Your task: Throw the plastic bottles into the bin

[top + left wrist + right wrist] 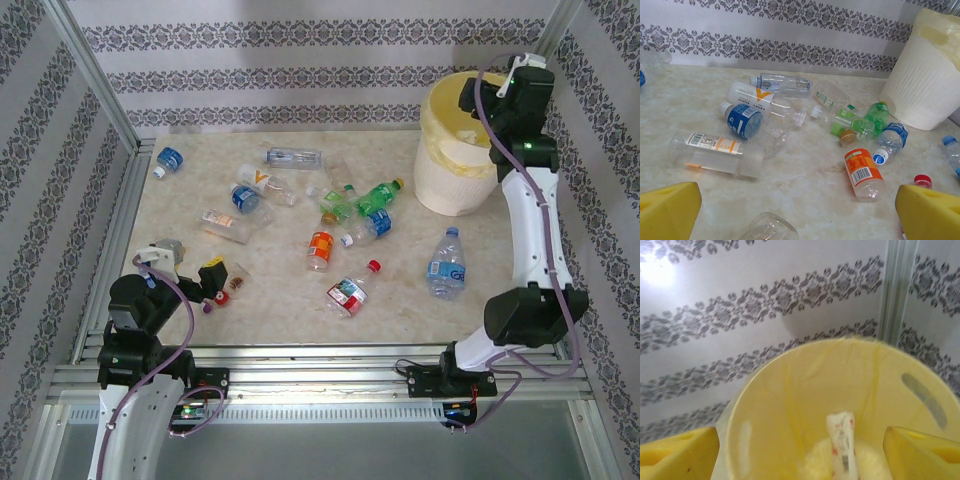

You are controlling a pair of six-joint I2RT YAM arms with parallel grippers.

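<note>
The blue-capped bottle [447, 268] lies apart from the other bottles, so the robot's right gripper should keep moving toward it with fingers wide until they straddle the bottle's body [448, 255].
The pale-yellow bin [452, 185] stands at the table's back right. My right gripper [503, 92] hangs over its mouth, open; in the right wrist view its yellow fingers [677, 455] stand wide apart. Between and below the gripper [800, 460], a blurred white bottle with red print [841, 440] sits inside the bin [785, 400], free of the fingers. Plastic bottles lie scattered on the table: an orange-label one [320, 250], a green one [378, 195], a blue-label one [447, 265]. My left gripper [190, 262] is open at the front left, with a clear bottle [767, 227] just below the gripper [797, 215].
The patterned walls and aluminium frame posts [95, 75] close in the table. The marble tabletop [280, 300] has a bare strip near the front edge. In the left wrist view a clear bottle [863, 174] at the bottom edge lies closest.
</note>
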